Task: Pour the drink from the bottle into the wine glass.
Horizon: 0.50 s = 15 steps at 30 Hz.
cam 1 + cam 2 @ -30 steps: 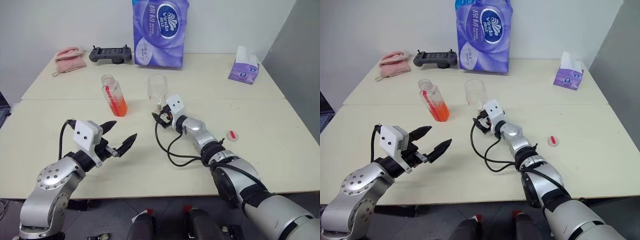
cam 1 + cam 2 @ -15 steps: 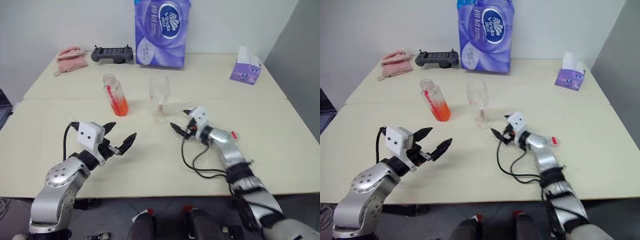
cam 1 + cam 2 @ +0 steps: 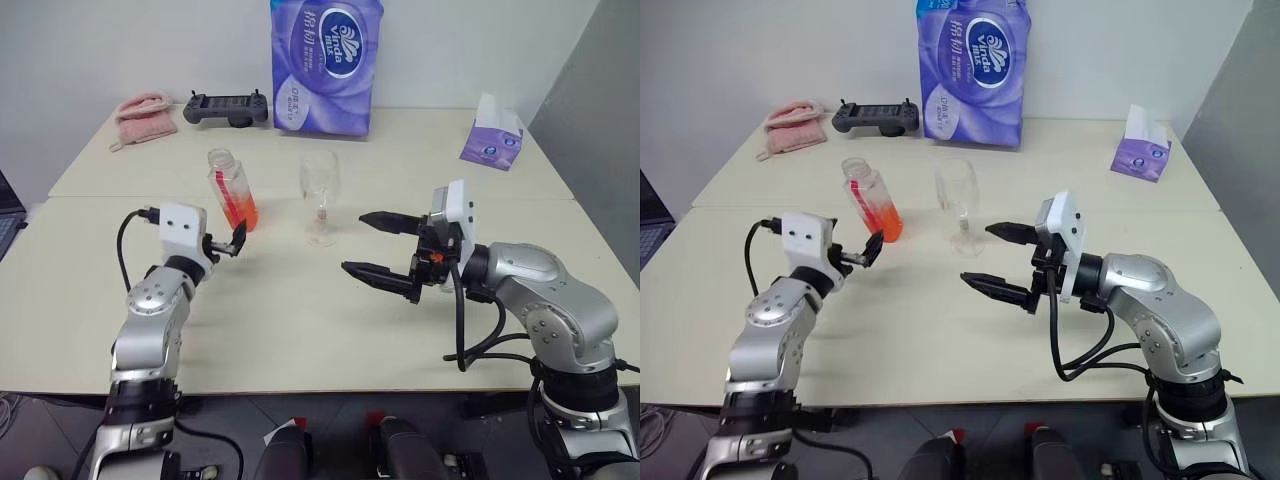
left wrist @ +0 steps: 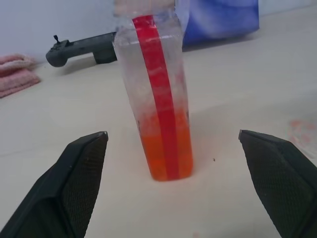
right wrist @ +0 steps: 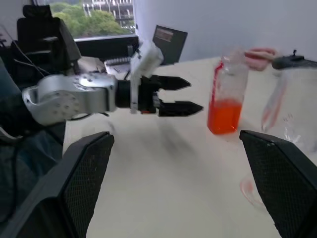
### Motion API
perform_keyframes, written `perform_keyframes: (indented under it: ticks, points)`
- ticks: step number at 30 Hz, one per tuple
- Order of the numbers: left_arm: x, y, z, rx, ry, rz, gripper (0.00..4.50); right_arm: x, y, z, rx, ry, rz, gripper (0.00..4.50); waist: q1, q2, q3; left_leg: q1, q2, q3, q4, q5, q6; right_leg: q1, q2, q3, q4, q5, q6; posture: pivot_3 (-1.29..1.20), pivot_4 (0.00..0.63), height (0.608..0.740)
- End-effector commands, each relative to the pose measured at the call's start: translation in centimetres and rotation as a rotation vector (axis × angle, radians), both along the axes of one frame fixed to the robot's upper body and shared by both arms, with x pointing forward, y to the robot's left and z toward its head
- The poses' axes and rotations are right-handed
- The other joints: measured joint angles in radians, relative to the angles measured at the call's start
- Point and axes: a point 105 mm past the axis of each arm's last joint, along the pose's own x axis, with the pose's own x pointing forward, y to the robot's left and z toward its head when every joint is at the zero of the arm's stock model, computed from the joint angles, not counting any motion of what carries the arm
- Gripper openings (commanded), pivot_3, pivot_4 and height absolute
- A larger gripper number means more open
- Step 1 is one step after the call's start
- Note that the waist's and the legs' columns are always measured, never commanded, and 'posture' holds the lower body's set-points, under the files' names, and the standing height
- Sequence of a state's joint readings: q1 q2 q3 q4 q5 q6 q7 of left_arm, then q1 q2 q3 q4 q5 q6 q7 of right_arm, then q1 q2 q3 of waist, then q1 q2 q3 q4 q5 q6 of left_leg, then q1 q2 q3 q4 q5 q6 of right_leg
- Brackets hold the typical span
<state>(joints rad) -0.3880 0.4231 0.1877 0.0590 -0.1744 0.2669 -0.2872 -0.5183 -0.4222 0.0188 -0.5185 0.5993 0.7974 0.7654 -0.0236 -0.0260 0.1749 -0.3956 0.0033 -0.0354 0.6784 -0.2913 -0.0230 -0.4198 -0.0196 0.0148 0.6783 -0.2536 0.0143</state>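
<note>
The drink (image 3: 241, 214) is far below the bottle's opening (image 3: 220, 156), so it will flow out once I tilt the bottle until it is about level.
The bottle (image 3: 230, 188) stands upright on the table, with the orange-red drink (image 3: 241, 213) filling its lower part. The clear wine glass (image 3: 320, 190) stands just to its right. My left gripper (image 3: 228, 243) is open and level, just in front of the bottle without touching it. In the left wrist view the bottle (image 4: 157, 99) stands centred between the spread fingers (image 4: 81, 183). My right gripper (image 3: 354, 242) is open and empty, raised above the table and pointing left, in front and to the right of the glass.
A purple tissue pack (image 3: 322, 65), a black game controller (image 3: 225, 106) and a pink cloth (image 3: 140, 115) lie along the back of the table (image 3: 300, 320). A purple tissue box (image 3: 492, 135) stands at the back right.
My left gripper has moved forward up to the bottle. My right gripper has drawn back from the glass, risen and turned to point left. Both stayed open.
</note>
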Motion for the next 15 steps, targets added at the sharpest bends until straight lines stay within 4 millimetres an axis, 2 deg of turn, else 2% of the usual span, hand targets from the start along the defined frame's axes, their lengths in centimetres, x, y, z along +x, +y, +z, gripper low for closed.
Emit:
perform_keyframes:
  ticks: [1, 10, 15]
  points:
    - [0.9, -0.4, 0.8, 0.007, -0.049, 0.005, 4.50, -0.2, 0.1, 1.4, 0.052, -0.039, -0.025, 4.47, 0.000, 0.000, 0.000, 0.000, 0.000, 0.000, 0.000, 0.000, 0.000, 0.000, 0.000, 0.000, 0.000, 0.000, 0.000, 0.00, 0.150, 0.740]
    - [3.3, -0.2, 1.0, -0.004, -0.068, 0.008, 4.50, 0.3, 0.3, 1.7, 0.050, -0.073, -0.070, 4.47, -0.001, 0.000, 0.000, -0.001, -0.001, -0.001, 0.000, 0.000, 0.000, -0.001, 0.000, 0.000, 0.000, 0.000, 0.000, 0.00, 0.150, 0.740]
    - [4.8, -0.8, 0.8, -0.018, -0.081, -0.005, 4.50, 0.6, 0.1, 1.5, 0.058, -0.074, -0.112, 4.47, 0.000, 0.000, 0.000, -0.001, -0.001, -0.001, 0.000, 0.000, 0.000, -0.001, 0.000, -0.001, 0.000, 0.000, 0.000, 0.00, 0.150, 0.740]
